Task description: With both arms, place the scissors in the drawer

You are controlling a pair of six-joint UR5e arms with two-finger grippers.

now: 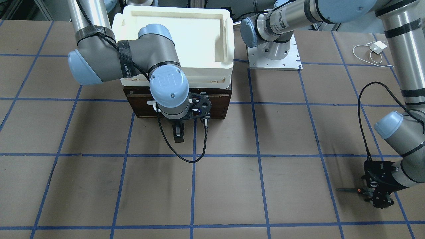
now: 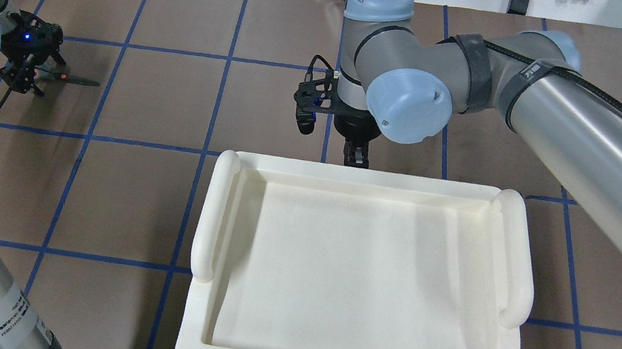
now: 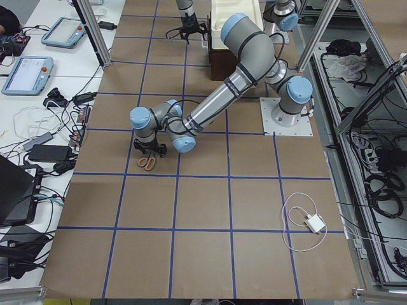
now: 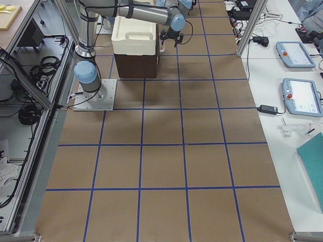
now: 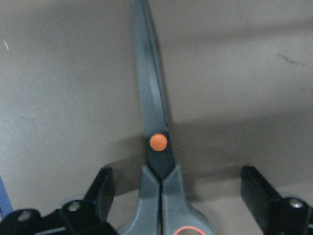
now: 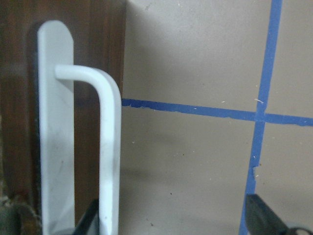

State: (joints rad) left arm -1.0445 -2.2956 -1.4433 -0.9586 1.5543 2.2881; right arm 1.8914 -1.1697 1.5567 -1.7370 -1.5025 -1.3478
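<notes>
The scissors point(image 5: 155, 115) will stay shut when I lift them, because both grey handles point(image 5: 163, 198) are between my left gripper's fingers behind the orange pivot dot.
The scissors point(image 1: 348, 190) lie flat on the brown table, far to the robot's left, blades closed; they also show in the overhead view point(image 2: 72, 78). My left gripper point(image 5: 178, 196) is open and low over them. Its fingers point(image 5: 100, 188) stand on either side of the grey handles, just behind the orange pivot dot point(image 5: 158, 142). The dark-brown drawer point(image 1: 219, 106) looks shut under the cream tray. My right gripper point(image 6: 176, 220) is open right in front of the drawer. The white bar handle point(image 6: 110, 147) sits just inside its left finger.
A cream plastic tray point(image 2: 214, 215) rests on top of the drawer cabinet and hides it from overhead. The left arm's base plate point(image 1: 292, 63) stands beside the cabinet. A white charger with its cable point(image 1: 378, 46) lies near the table's corner.
</notes>
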